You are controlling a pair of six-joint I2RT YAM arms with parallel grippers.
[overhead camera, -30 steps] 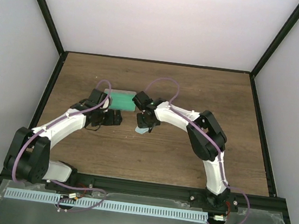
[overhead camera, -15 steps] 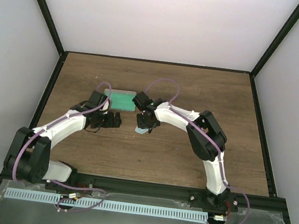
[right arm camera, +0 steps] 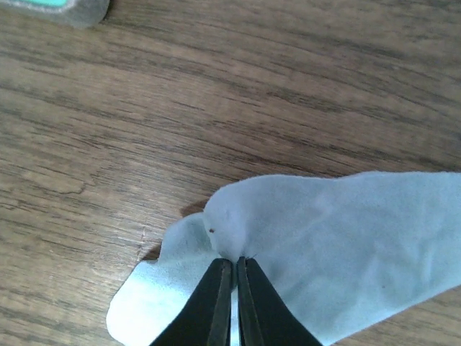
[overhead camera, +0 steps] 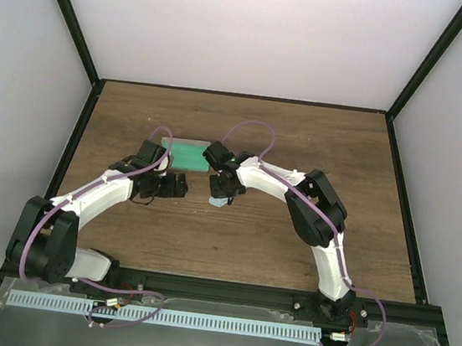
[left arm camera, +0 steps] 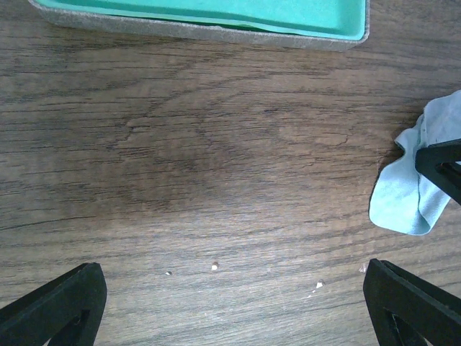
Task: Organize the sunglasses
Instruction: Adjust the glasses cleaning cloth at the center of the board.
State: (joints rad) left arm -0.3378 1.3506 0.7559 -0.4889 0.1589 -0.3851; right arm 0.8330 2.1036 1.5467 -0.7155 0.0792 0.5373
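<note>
The robot's right gripper should pull back away from the grey case to spread out the light blue cloth, because the cloth lies bunched in a fold (right arm camera: 214,225) at the right gripper's fingers.
The sunglasses are out of view in every frame. My right gripper (right arm camera: 233,270) is shut on the light blue cloth (right arm camera: 324,245), pinching a fold of it on the wooden table; the cloth also shows in the top view (overhead camera: 218,199) and in the left wrist view (left arm camera: 418,187). The grey case with green inside (overhead camera: 188,154) lies open just left of the right gripper; its near wall shows in the left wrist view (left arm camera: 202,29). My left gripper (left arm camera: 230,303) is open and empty, low over bare wood just in front of the case.
The table's wood (overhead camera: 302,140) stretches behind and to the right of both arms. Black frame posts and light walls bound the table. A metal rail (overhead camera: 196,321) runs along the near edge.
The right gripper with the cloth has shifted very slightly left and toward the case. The left arm has drawn back a little from the case.
</note>
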